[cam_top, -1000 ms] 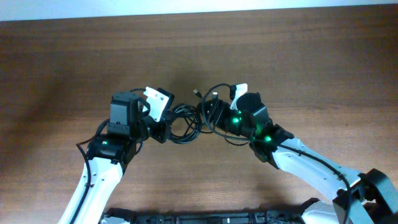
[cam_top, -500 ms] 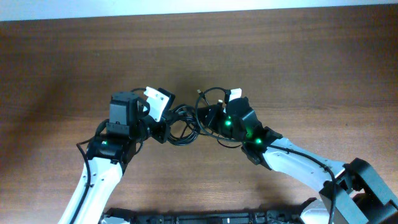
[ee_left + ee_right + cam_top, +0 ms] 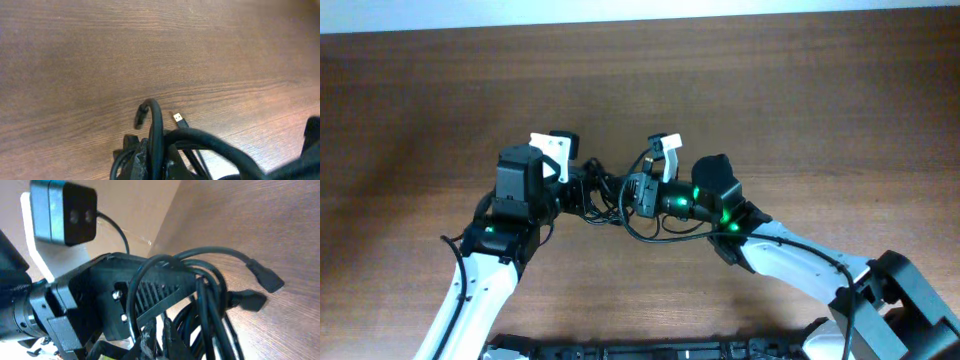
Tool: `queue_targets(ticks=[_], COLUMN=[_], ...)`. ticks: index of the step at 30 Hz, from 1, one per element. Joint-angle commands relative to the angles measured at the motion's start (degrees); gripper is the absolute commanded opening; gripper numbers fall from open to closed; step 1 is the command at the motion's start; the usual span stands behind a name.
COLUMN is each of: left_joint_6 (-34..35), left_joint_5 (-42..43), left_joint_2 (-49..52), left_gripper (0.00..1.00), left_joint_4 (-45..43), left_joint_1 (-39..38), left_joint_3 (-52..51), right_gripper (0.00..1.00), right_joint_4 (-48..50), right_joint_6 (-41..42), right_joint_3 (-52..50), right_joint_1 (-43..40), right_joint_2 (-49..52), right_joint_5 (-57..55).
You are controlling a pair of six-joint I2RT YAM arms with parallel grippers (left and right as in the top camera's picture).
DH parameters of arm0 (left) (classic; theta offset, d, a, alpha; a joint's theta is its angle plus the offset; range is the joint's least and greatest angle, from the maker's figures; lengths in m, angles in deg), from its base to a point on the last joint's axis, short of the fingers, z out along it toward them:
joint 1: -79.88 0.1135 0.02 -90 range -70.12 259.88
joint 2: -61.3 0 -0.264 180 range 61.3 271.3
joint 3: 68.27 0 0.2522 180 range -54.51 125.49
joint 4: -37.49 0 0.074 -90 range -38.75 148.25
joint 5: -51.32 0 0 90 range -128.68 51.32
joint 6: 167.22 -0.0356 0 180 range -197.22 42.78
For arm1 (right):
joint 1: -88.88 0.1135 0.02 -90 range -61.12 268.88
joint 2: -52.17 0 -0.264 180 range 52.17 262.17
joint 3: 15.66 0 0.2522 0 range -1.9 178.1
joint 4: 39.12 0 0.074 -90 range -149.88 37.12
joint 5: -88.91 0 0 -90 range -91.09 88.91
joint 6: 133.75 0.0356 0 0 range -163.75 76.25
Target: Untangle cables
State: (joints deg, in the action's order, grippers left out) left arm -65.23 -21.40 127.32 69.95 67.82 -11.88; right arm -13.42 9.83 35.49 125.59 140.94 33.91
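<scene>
The knot of cables (image 3: 604, 197) is held tight by both grippers; I should lay it down, open my left gripper and lift one cord from the loosened pile.
The cables (image 3: 609, 196) are a knot of thin black cords bunched between my two grippers at the table's middle. One loop (image 3: 655, 232) sags toward the near side. My left gripper (image 3: 582, 190) is shut on a cord of the cables (image 3: 156, 135) that runs up between its fingers. A small metal plug (image 3: 179, 119) and a black plug end (image 3: 141, 115) lie on the wood just ahead. My right gripper (image 3: 636, 192) meets the bundle from the right. Its fingers (image 3: 150, 341) are shut among the cables (image 3: 205, 305), and two plug ends (image 3: 265, 277) dangle past them.
Brown wooden table (image 3: 770, 90) all around, with a pale edge strip along the far side. The left arm's white-mounted wrist camera (image 3: 62, 212) and black gripper body (image 3: 100, 300) fill the right wrist view close up. A dark rail (image 3: 660, 350) runs along the near edge.
My right gripper moved left into the bundle, turned and shut. The left gripper turned slightly and moved toward the far side. The loose loops have drawn into a tighter bunch between them.
</scene>
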Motion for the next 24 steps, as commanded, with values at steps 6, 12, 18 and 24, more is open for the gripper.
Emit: queue_targets(ticks=[6, 12, 18, 24], left_joint_6=[8.3, 9.2, 13.5, 13.5], left_joint_5=[2.6, -2.7, -8.6, -8.6], left_joint_2=[-0.1, -0.1, -0.1, 1.7], left_gripper=[0.0, 0.0, 0.0, 0.0], left_joint_4=[-3.1, -4.3, 0.2, 0.7], left_joint_1=[0.1, 0.2, 1.2, 1.2], left_joint_3=[1.2, 1.2, 1.2, 1.2], right_gripper=[0.04, 0.33, 0.8, 0.99], right_joint_4=[-12.2, -28.7, -27.6, -2.8], right_joint_6=[-1.1, -4.3, -19.5, -28.1], right_joint_3=[0.7, 0.7, 0.7, 0.7], right_joint_1=[5.8, 4.0, -16.1, -11.6], right_joint_2=[-0.3, 0.6, -1.8, -3.0], right_joint_5=[-10.2, -22.8, 14.3, 26.4])
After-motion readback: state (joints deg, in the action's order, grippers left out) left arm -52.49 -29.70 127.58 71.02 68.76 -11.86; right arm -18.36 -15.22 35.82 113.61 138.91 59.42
